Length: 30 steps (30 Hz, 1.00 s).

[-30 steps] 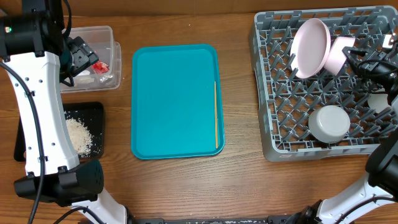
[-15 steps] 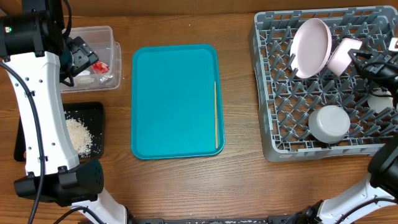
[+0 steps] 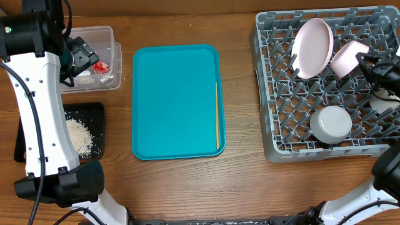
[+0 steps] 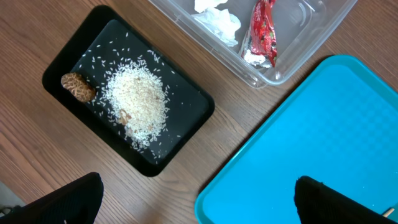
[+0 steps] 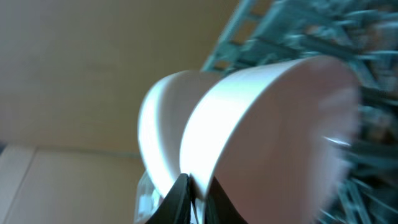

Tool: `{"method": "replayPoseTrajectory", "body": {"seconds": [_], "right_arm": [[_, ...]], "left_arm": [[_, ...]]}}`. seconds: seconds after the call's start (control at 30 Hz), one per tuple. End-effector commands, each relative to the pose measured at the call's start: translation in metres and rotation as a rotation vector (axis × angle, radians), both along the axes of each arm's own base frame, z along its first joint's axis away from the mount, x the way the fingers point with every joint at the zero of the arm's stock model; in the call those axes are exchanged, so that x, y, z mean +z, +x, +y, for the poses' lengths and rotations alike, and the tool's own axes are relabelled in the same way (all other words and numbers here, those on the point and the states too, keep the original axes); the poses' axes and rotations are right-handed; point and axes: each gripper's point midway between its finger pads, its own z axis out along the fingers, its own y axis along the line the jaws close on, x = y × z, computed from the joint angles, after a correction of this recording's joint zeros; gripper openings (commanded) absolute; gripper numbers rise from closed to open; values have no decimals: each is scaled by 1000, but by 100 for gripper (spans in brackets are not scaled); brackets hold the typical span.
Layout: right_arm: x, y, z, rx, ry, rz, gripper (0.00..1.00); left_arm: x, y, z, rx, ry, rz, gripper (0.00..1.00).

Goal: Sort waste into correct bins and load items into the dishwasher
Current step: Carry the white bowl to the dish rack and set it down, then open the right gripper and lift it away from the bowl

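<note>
I should tip the smaller pink bowl [image 3: 347,60] face down onto the rack's pegs [image 3: 351,84] with my right gripper before it leaves, because the bowl is still held tilted over the rack.
My right gripper [image 3: 364,62] is shut on the rim of the smaller pink bowl [image 3: 347,57], held tilted over the back right of the grey dish rack [image 3: 275,94]. The bowl fills the right wrist view [image 5: 267,124], with the jaws [image 5: 194,194] pinching its rim. The pale pink plate [image 3: 314,47] stands on edge in the rack. The other white bowl [image 3: 331,123] lies upside down in it. A small white cup [image 3: 380,100] sits by the right edge. The thin wooden stick [image 3: 217,115] lies on the teal tray [image 3: 175,100]. My left gripper [image 4: 196,205] is open and empty, high above the table.
The clear tub [image 3: 106,37] at the back left holds napkins [image 4: 217,18] and the red wrapper [image 4: 261,34]. The black tray [image 4: 68,56] in front of it holds rice crumbs [image 4: 137,102] and a brown lump [image 4: 78,87]. The left arm's white links span the left edge.
My right gripper has carried the pink bowl a little to the right and lower over the rack. The left arm has not moved.
</note>
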Motion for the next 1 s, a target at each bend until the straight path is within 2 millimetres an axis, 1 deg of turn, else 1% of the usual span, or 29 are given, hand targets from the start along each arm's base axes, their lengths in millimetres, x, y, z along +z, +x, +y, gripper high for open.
{"method": "replayPoseTrajectory", "body": {"seconds": [0.0,0.13,0.2,0.27,0.33,0.4,0.47,0.53,0.63,0.67,0.73,0.77,0.8,0.9,0.97], "right_arm": [[-3,-16,-41,-186,-131,99,9],[-32,-46,-67,-327,-263,324,9],[-37,-54,-70,-356,-270,379,11],[-38,-58,-70,-387,-240,416,16],[-34,-63,-69,-416,-220,441,17],[-27,-69,-73,-462,-231,466,17],[-13,-75,-76,-504,-266,466,18],[6,-76,-73,-513,-297,424,19],[41,-64,-56,-464,-361,302,19],[48,-58,-48,-436,-391,266,18],[53,-44,-29,-381,-451,221,10],[51,-37,-22,-365,-479,221,5],[46,-31,-16,-363,-510,237,4],[21,-12,1,-375,-638,312,4],[4,1,13,-356,-794,346,4]], "left_arm": [[5,-4,-1,9,-5,-15,100],[5,-4,-1,10,-5,-16,100],[5,-4,-1,9,-5,-15,100],[5,-4,-1,9,-5,-15,100],[5,-4,-1,10,-5,-16,100],[5,-4,-1,10,-5,-16,100],[5,-4,-1,9,-5,-15,100],[5,-4,-1,9,-5,-15,100],[5,-4,-1,10,-5,-16,100],[5,-4,-1,10,-5,-16,100],[5,-4,-1,10,-5,-16,100],[5,-4,-1,9,-5,-15,100],[5,-4,-1,10,-5,-16,100],[5,-4,-1,9,-5,-15,100],[5,-4,-1,9,-5,-15,100]]}}
